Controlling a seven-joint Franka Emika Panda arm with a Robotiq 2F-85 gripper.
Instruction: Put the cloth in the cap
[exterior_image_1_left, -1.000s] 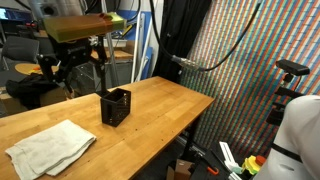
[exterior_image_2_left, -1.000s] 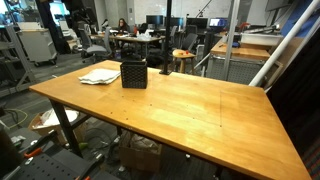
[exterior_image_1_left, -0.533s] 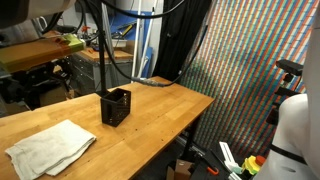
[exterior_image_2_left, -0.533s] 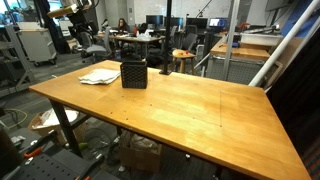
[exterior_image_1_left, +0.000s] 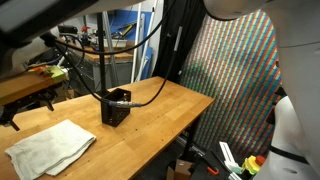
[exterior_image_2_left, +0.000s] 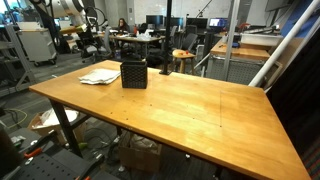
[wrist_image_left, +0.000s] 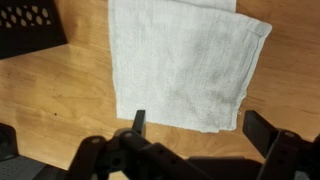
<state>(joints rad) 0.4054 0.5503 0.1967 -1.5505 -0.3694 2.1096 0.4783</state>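
My gripper should keep going down onto the cloth (exterior_image_1_left: 47, 146), well in from its near edge (wrist_image_left: 185, 121), until it pinches the cloth there, because my open fingers are still above the white cloth and are clear of the black container.
A folded white cloth (exterior_image_1_left: 50, 146) lies flat on the wooden table (exterior_image_1_left: 150, 120) in both exterior views (exterior_image_2_left: 98, 76). Next to it stands a black mesh container (exterior_image_1_left: 116, 107), open at the top, also in the other exterior view (exterior_image_2_left: 133, 74). In the wrist view the cloth (wrist_image_left: 185, 60) fills the upper middle and a corner of the black container (wrist_image_left: 30, 25) shows at top left. My gripper (wrist_image_left: 200, 128) is open and empty, its two fingers spread above the cloth, high above the table. In the exterior views the arm is plainly in view.
The table's edge drops off towards a colourful patterned curtain (exterior_image_1_left: 235, 80). Cables (exterior_image_1_left: 130, 50) hang over the table by the black container. Office desks, chairs and people (exterior_image_2_left: 150, 40) stand behind the table. Boxes sit under the table (exterior_image_2_left: 140, 155).
In an exterior view the arm and its yellow-topped part have swung left and lower over the cloth side, and the cables now trail across the container. Cloth and container have not moved.
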